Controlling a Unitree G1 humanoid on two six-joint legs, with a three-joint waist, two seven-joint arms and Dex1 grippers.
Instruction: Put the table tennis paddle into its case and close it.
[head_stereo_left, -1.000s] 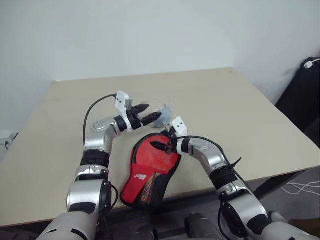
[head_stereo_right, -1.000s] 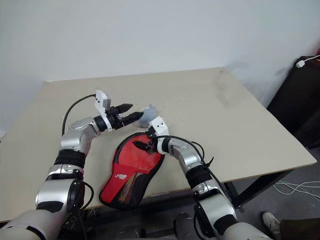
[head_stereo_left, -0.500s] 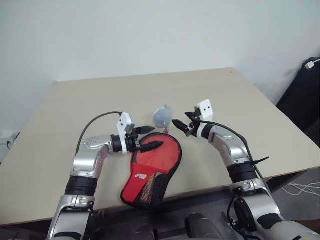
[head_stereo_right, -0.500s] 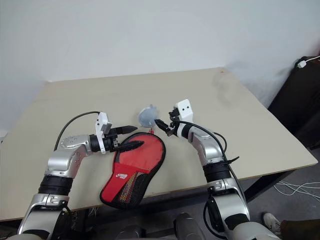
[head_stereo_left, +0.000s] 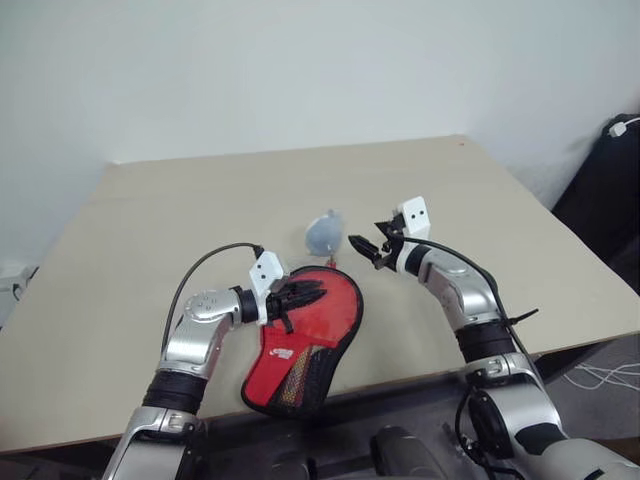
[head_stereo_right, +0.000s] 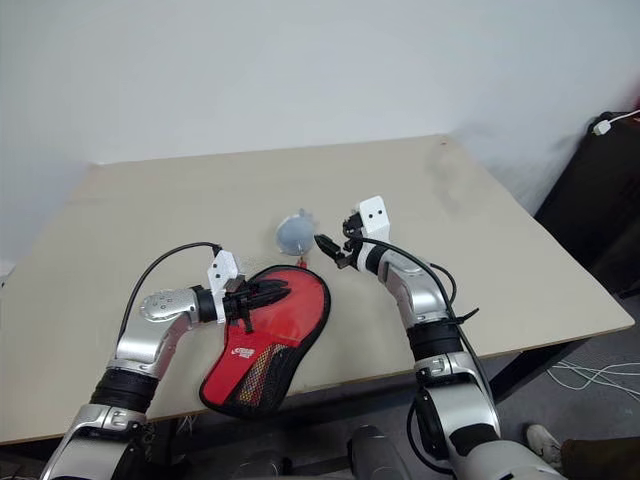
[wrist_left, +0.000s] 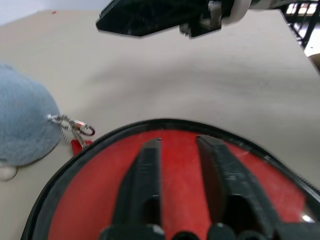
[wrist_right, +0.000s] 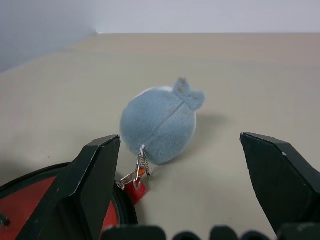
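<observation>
The zipper (wrist_right: 121, 185) will slide along the case's rim when the robot pulls the fluffy ball, because the fluffy ball's chain (wrist_right: 142, 164) hooks a metal pull at that rim.
The case (head_stereo_left: 305, 340), red with a black mesh panel and black trim, lies flat near the table's front edge. My left gripper (head_stereo_left: 312, 292) rests over its round red part, fingers (wrist_left: 150, 165) drawn close with a narrow gap and nothing seen between them. A whitish-blue fluffy ball (head_stereo_left: 322, 233) lies just beyond the case, joined by a small metal chain (wrist_right: 141, 167) to a red tab (wrist_right: 134, 189) at the case's rim. My right gripper (head_stereo_left: 362, 250) hovers open just right of the ball, pointing at it. The table tennis paddle is hidden.
The beige table (head_stereo_left: 200, 200) stretches wide behind and to both sides of the case. A white wall stands behind it. A black bag (head_stereo_left: 610, 200) sits off the table's right side, with cables (head_stereo_left: 600, 375) on the floor.
My left gripper came back from the ball and down onto the case, and its fingers closed. My right gripper moved right off the case to beside the ball, then held still.
</observation>
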